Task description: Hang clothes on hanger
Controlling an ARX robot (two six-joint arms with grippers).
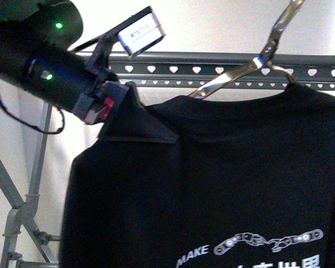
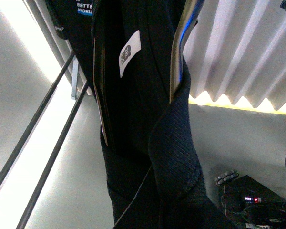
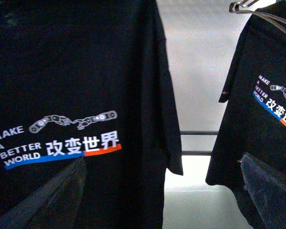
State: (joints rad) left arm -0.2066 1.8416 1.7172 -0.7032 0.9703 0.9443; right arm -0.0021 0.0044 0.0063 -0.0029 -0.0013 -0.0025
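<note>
The black T-shirt (image 1: 245, 173) will stay spread on a hidden hanger as I carry it over, since a silver wire hook (image 1: 266, 51) sticks up from its collar.
The clothes (image 1: 223, 178), a black T-shirt with white "MAKE" lettering and a chain drawing, hang in front of the hanger's dark grey rail (image 1: 212, 70) with its row of heart-shaped holes. A silver wire hook (image 1: 251, 64) rises from the collar. My left gripper (image 1: 120, 109) is shut on the shirt's shoulder at upper left, just below the rail. In the left wrist view the black fabric (image 2: 133, 119) fills the middle beside the silver wire (image 2: 181, 47). My right gripper (image 3: 167, 200) is open and empty, facing the printed shirt (image 3: 76, 95); its fingers (image 3: 62, 195) frame the view.
The rack's grey crossed legs (image 1: 22, 212) stand at lower left. A second printed black T-shirt (image 3: 267, 71) hangs on a wire hook (image 3: 243, 5) beside the first, with a bright gap between them. Cables and a device with red lights (image 2: 252, 200) lie below.
</note>
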